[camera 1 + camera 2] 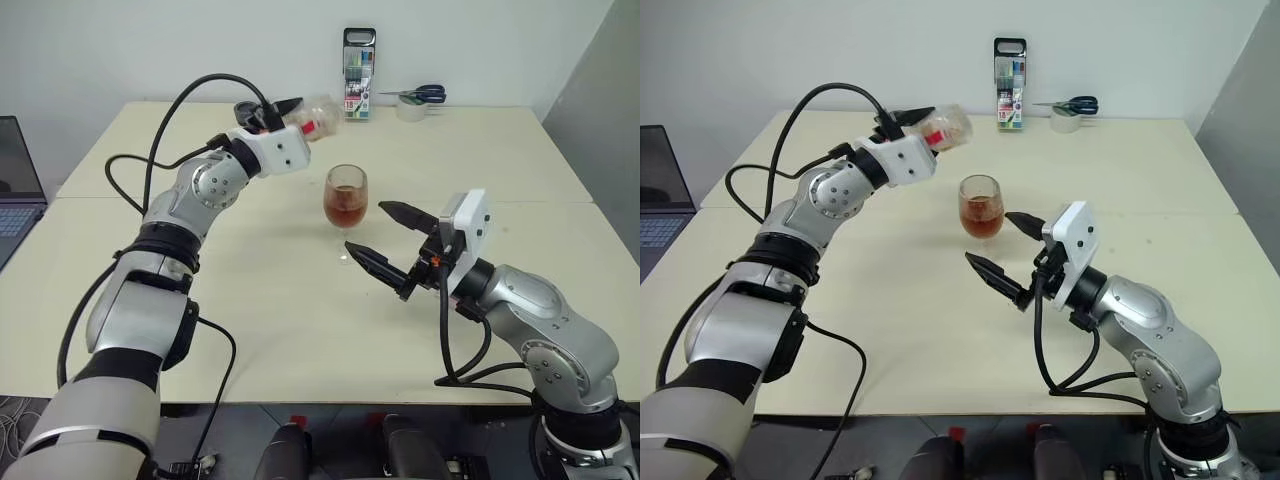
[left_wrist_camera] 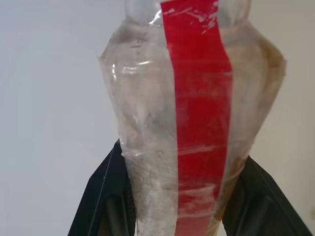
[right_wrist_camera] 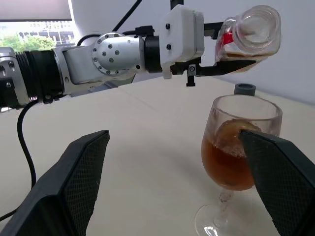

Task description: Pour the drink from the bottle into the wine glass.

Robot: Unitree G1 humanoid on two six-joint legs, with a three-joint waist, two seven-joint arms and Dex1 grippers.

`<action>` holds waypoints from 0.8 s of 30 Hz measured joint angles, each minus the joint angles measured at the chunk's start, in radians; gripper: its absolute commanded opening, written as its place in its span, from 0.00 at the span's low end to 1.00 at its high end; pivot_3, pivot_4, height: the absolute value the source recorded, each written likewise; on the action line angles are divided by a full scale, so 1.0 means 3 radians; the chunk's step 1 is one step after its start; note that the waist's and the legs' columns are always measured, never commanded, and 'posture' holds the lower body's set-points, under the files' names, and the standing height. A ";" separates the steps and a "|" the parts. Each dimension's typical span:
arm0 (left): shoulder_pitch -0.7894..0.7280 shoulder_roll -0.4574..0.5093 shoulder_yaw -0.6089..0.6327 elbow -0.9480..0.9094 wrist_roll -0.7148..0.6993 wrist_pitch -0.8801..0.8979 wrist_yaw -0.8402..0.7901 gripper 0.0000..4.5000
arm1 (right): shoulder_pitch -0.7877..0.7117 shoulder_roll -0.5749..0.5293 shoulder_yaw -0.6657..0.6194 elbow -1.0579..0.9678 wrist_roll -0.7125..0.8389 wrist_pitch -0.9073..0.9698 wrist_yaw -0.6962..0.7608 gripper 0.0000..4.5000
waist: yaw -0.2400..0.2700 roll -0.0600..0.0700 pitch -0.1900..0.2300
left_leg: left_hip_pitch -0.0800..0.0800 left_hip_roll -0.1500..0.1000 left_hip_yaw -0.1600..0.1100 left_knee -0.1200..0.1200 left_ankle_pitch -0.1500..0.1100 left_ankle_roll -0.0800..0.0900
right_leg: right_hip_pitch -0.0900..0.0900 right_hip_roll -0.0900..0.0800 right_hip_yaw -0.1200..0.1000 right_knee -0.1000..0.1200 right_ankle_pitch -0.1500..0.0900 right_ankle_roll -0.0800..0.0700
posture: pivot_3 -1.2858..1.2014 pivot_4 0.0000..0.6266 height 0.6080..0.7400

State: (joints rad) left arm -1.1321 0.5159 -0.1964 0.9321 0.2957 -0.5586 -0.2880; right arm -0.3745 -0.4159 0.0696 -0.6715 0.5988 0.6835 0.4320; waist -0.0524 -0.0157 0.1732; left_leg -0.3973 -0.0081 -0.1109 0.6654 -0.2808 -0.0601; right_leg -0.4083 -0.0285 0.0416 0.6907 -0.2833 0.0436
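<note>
I should now turn the bottle upright with my left gripper until the bottle's base meets the tabletop (image 1: pixel 232 246), because the wine glass (image 1: pixel 346 203) has the drink in it and the bottle hangs clear of it.
My left gripper (image 1: pixel 283 112) is shut on the bottle (image 1: pixel 312 115), a clear one with a red label strip (image 2: pixel 197 123). It holds the bottle lying nearly level in the air, above and behind the wine glass (image 1: pixel 346 195). A thin amber remainder lies along the bottle's low side (image 3: pixel 241 49). The wine glass stands upright mid-table, its bowl about half full of the amber drink (image 3: pixel 229 167). My right gripper (image 1: pixel 367 227) is open just in front of the glass, its two black fingers spread wide and not touching it.
A tall pack of markers (image 1: pixel 359 73) stands at the table's far edge, with scissors lying on a tape roll (image 1: pixel 415 100) beside it. A laptop (image 1: pixel 15 190) sits past the table's left edge. The cream table (image 1: pixel 280 320) is bare nearer me.
</note>
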 measured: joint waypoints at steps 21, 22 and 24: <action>0.2226 -0.0208 0.1538 -0.2513 -0.1874 0.2850 -0.0226 0.38 | -0.0560 -0.0264 0.0419 0.0189 0.0120 0.0480 0.0493 1.00 | -0.0016 -0.0004 -0.0004 | 0.0011 0.0002 0.0000 0.0001 0.0000 0.0000 | 0.0000 -0.0002 0.0004 0.0014 0.0000 -0.0001 | 0.52 0.24 1.00; 0.2285 -0.0221 0.1564 -0.2512 -0.1889 0.2865 -0.0222 0.38 | -0.0570 -0.0279 0.0445 0.0210 0.0108 0.0475 0.0535 1.00 | -0.0015 -0.0004 -0.0004 | 0.0010 0.0001 0.0000 0.0001 0.0000 0.0000 | 0.0000 -0.0002 0.0003 0.0014 0.0000 -0.0001 | 0.52 0.24 1.00; 0.2337 -0.0240 0.1577 -0.2483 -0.1901 0.2879 -0.0220 0.38 | -0.0595 -0.0291 0.0490 0.0250 0.0057 0.0455 0.0593 1.00 | -0.0011 -0.0004 -0.0004 | 0.0009 0.0001 0.0000 0.0001 0.0000 0.0001 | 0.0000 -0.0002 0.0003 0.0012 0.0000 -0.0001 | 0.52 0.24 1.00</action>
State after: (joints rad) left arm -0.4311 0.4437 0.2767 0.1873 -0.2746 0.3051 -0.3540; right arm -0.5531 -0.5031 0.2167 -0.5966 0.6159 0.8201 0.6100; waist -0.0558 -0.0169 0.1720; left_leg -0.3944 -0.0078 -0.1108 0.6657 -0.2809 -0.0599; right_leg -0.4082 -0.0293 0.0425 0.6945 -0.2834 0.0433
